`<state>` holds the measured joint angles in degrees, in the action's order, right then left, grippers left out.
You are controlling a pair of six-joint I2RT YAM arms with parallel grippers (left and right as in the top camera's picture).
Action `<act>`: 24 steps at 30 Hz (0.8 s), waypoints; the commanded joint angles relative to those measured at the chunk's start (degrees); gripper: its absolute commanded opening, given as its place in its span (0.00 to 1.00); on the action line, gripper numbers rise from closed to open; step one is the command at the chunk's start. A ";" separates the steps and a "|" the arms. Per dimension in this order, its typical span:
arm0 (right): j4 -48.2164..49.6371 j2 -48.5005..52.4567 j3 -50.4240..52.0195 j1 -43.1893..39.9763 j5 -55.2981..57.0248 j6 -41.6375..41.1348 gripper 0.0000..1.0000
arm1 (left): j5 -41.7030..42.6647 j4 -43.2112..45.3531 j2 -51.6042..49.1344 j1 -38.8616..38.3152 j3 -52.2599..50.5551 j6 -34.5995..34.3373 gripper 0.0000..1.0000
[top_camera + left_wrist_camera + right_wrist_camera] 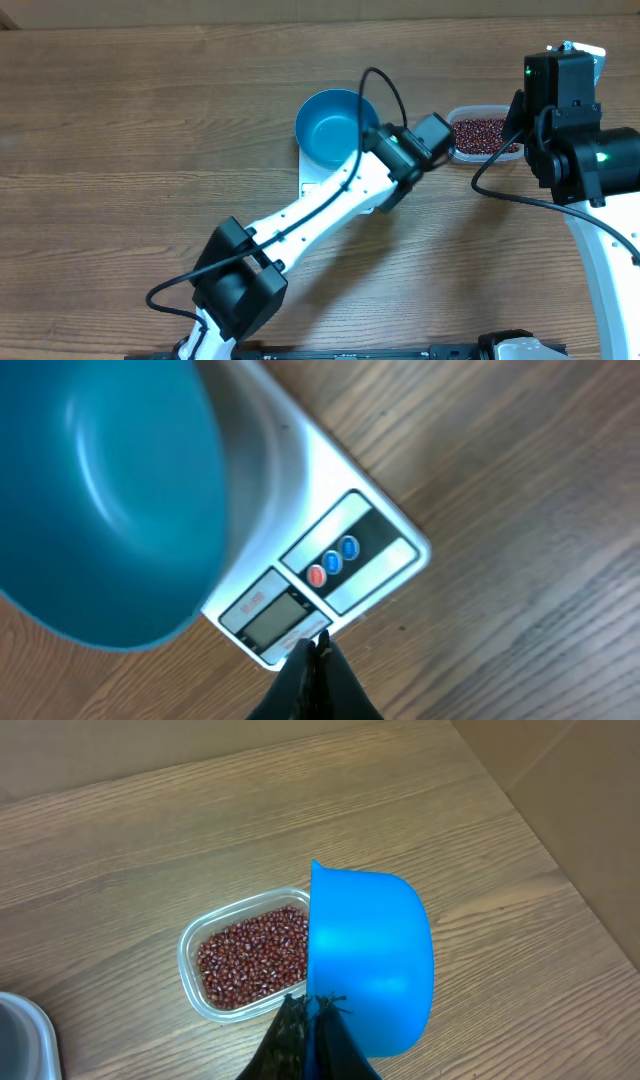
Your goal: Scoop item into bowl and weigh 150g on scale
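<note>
The display (pixel 275 618) is blank while my left gripper is still high above the front edge of the scale, so my left gripper should come down and press the red button (pixel 316 576) first.
The blue bowl (pixel 335 125) (pixel 100 500) stands empty on the white scale (pixel 312 182) (pixel 385 550). My left gripper (pixel 318 645) is shut and holds nothing; its tips are high above the scale's front edge near the display. In the overhead view its fingers are hidden under the arm. The red-brown beans (pixel 480 133) (pixel 255 955) fill a clear tub (pixel 190 970) to the right of the bowl. My right gripper (pixel 318 1010) is shut on a small blue scoop (pixel 375 965), which hangs at the tub's right side with its outer side facing the camera.
The left arm (pixel 330 205) stretches diagonally from the table's front to the scale. The right arm's black body (pixel 565 110) stands above the tub's right end. All around is bare wooden tabletop (pixel 150 110).
</note>
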<state>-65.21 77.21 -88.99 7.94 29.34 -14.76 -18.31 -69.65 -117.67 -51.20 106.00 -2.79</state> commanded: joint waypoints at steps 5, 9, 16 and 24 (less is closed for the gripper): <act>0.35 -0.31 -1.40 -0.09 0.13 -0.39 0.04 | -1.97 0.04 0.07 -0.96 -2.75 -2.08 0.04; 0.35 -0.31 -1.40 -0.09 0.11 -0.39 0.04 | -2.03 0.35 0.96 -1.05 -5.07 -2.38 0.04; 0.35 -0.31 -1.40 -0.09 -0.04 -0.39 0.04 | -1.99 4.72 8.87 -1.38 -15.32 -2.51 0.04; 0.39 -0.31 -1.40 -0.09 -2.40 -0.37 0.04 | -1.16 18.53 19.23 -1.36 -29.24 -3.45 0.05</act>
<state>-65.21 77.21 -88.99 7.97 27.59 -14.79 -19.31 -54.70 -101.47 -52.42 80.51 -4.80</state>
